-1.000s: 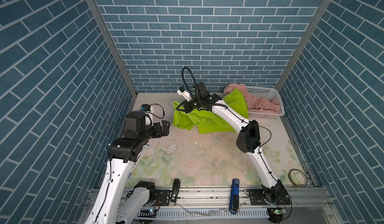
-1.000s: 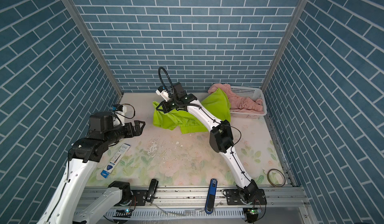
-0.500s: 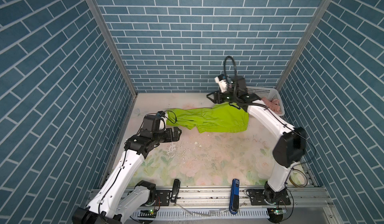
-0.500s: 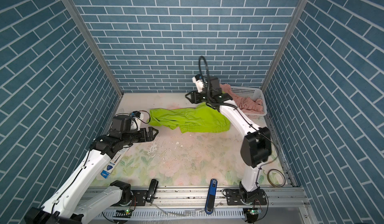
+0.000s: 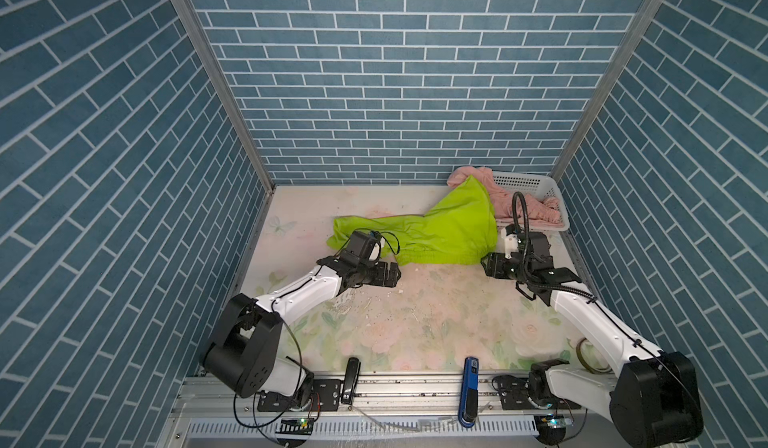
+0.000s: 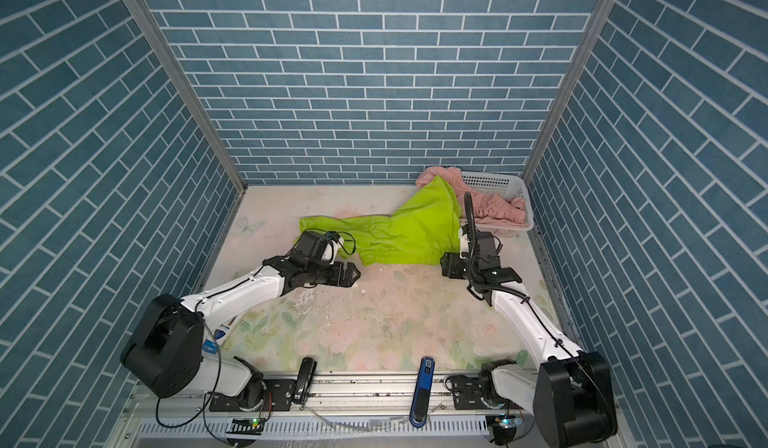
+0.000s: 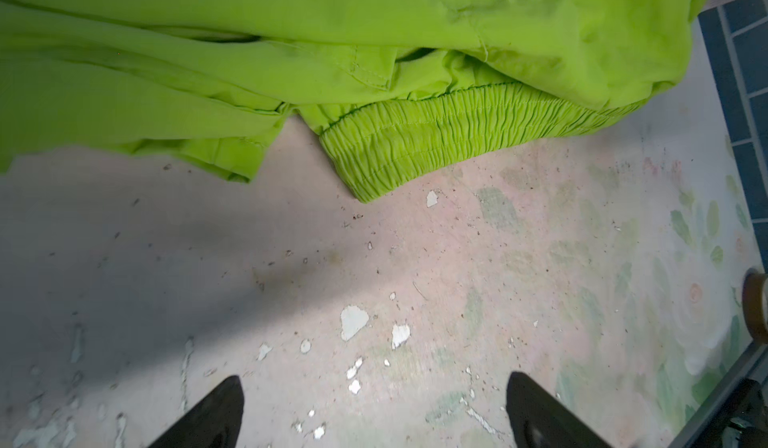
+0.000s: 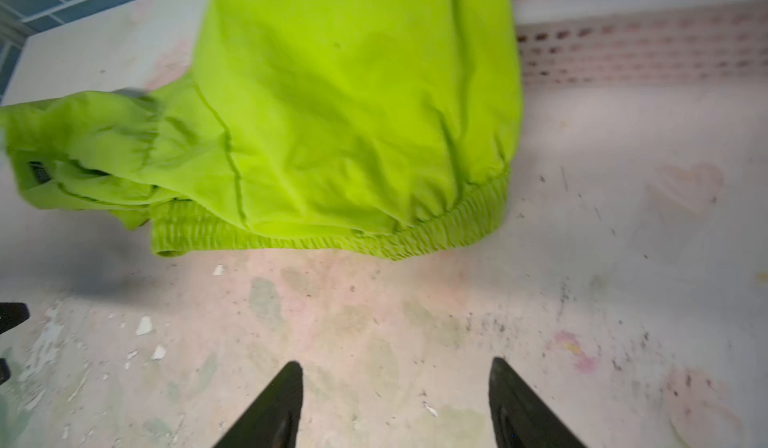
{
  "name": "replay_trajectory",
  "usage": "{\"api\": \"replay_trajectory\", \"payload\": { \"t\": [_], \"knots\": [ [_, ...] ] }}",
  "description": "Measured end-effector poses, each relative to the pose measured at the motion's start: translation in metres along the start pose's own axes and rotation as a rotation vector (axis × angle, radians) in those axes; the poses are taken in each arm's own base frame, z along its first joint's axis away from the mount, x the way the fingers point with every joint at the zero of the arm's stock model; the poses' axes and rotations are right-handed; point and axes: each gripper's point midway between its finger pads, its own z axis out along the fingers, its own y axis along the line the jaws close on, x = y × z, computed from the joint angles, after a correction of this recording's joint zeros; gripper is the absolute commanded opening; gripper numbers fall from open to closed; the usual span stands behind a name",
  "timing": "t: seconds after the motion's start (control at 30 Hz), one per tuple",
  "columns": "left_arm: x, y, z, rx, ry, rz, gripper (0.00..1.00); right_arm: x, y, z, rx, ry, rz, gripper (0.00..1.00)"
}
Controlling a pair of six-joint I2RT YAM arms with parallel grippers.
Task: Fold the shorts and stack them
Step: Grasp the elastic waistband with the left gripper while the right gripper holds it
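The lime-green leg (image 5: 466, 210) is loosely draped (image 5: 489, 198) against the basket's end. It will slip loose and hang down when I raise the waistband.
The lime-green shorts (image 5: 449, 227) (image 6: 415, 225) lie spread across the back of the table, with one leg draped up against the basket's left end. Their gathered waistband (image 7: 457, 126) (image 8: 332, 242) faces the front. The salmon-pink shorts (image 5: 528, 207) (image 6: 494, 209) lie crumpled in the white basket (image 5: 536, 182) (image 8: 644, 47). My left gripper (image 5: 397, 275) (image 7: 374, 377) is open over bare table just in front of the waistband's left end. My right gripper (image 5: 484, 265) (image 8: 395, 360) is open and empty by the waistband's right end.
The tiled walls close in the back and both sides. A tape roll (image 5: 590, 354) lies at the front right. A blue tool (image 5: 469, 387) and a black one (image 5: 351, 379) rest on the front rail. White paint flakes (image 7: 353, 321) dot the table's middle.
My right gripper let go of the green shorts' left end, opened and drew back to the waistband's right end. My left arm reached in toward the waistband's left end.
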Motion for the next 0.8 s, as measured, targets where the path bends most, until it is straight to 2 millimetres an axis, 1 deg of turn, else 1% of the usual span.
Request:
{"api": "replay_trajectory", "payload": {
  "t": [0.1,0.17,0.27,0.33,0.4,0.57,0.63,0.7,0.73,0.8],
  "knots": [
    [-0.004,-0.005,0.016,-0.011,0.004,0.046,1.0,0.0,-0.019,0.018,0.038,0.021,0.038,0.72],
    [-0.01,-0.01,0.023,-0.035,-0.001,0.094,1.0,0.003,-0.03,0.035,0.045,0.052,0.066,0.72],
    [-0.019,-0.016,0.029,-0.087,-0.013,0.172,1.0,0.008,-0.041,0.059,0.033,0.104,0.105,0.72],
    [-0.022,-0.015,0.034,-0.121,-0.011,0.215,1.0,0.008,-0.043,0.072,0.01,0.129,0.124,0.72],
    [-0.021,-0.009,0.041,-0.164,0.004,0.244,1.0,0.002,-0.043,0.083,-0.019,0.142,0.135,0.72],
    [-0.012,0.016,0.057,-0.28,0.069,0.295,0.98,-0.026,-0.039,0.102,-0.081,0.124,0.139,0.7],
    [-0.01,0.022,0.061,-0.31,0.088,0.312,0.95,-0.033,-0.037,0.107,-0.098,0.121,0.14,0.67],
    [-0.012,0.026,0.064,-0.332,0.096,0.326,0.93,-0.038,-0.036,0.112,-0.114,0.123,0.142,0.6],
    [-0.014,0.026,0.064,-0.339,0.094,0.329,0.9,-0.04,-0.035,0.116,-0.126,0.127,0.144,0.56],
    [-0.018,0.027,0.065,-0.353,0.092,0.334,0.81,-0.042,-0.033,0.122,-0.149,0.135,0.147,0.45]
  ]
}}
